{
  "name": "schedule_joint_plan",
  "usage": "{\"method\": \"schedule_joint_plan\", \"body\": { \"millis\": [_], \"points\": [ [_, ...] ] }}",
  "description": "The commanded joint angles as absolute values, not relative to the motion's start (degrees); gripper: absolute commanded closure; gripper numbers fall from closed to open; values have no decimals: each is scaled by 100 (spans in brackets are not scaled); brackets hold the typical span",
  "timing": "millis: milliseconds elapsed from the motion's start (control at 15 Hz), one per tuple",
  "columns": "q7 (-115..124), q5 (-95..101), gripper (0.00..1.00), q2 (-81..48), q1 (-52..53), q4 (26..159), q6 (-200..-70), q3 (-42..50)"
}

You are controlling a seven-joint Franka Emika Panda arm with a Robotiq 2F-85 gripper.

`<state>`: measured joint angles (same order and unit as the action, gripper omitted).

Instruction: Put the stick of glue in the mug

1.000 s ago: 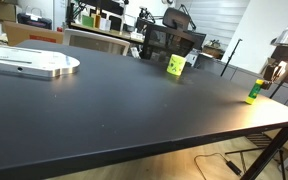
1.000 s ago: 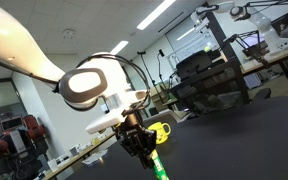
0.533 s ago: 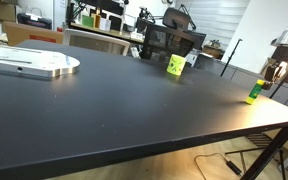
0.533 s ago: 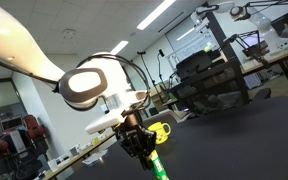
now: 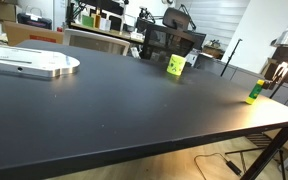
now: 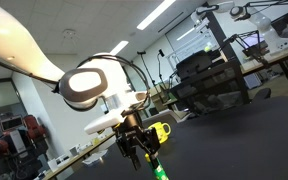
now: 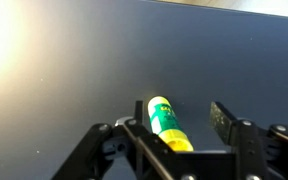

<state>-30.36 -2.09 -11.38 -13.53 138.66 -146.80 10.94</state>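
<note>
The stick of glue (image 7: 166, 122) is closer to one finger of my open gripper. So I need to centre my gripper around its yellow end (image 7: 177, 141) and close it before I lift toward the mug.
The stick of glue (image 5: 252, 92), green with a yellow end, stands upright on the black table near its right edge; it shows again as the stick of glue (image 6: 157, 166) below the arm. My gripper (image 5: 274, 72) hangs just above it. In the wrist view the gripper (image 7: 180, 111) is open: the stick of glue (image 7: 167, 124) lies close to the left finger (image 7: 138, 110), with a clear gap to the right finger (image 7: 222, 118). The lime-yellow mug (image 5: 176, 65) sits further back on the table, and behind the gripper as the mug (image 6: 162, 130).
A flat white-grey device (image 5: 29, 62) lies at the table's far left. The black table (image 5: 104, 110) has its front edge and right corner close to the glue. Chairs, desks and monitors (image 5: 169, 40) stand behind the table.
The jaws have spread apart and let go of the stick of glue, which stays in place under the gripper. The arm has hardly moved.
</note>
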Motion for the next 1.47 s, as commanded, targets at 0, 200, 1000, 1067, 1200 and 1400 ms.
{"method": "schedule_joint_plan", "body": {
  "millis": [0, 200, 1000, 1067, 1200, 1400],
  "points": [
    [-2968, -108, 2, -1158, -1436, 13838, -14852, 1009],
    [-2963, -42, 0, -1163, -1429, 13895, -15177, 1003],
    [-2892, -25, 75, -1226, -1492, 13789, -15036, 984],
    [-2846, 35, 81, -1225, -1485, 13774, -14971, 1009],
    [-2767, 138, 92, -1196, -1464, 13738, -14824, 1050],
    [-2629, 363, 92, -1068, -1420, 13643, -14559, 1097]
  ]
}}
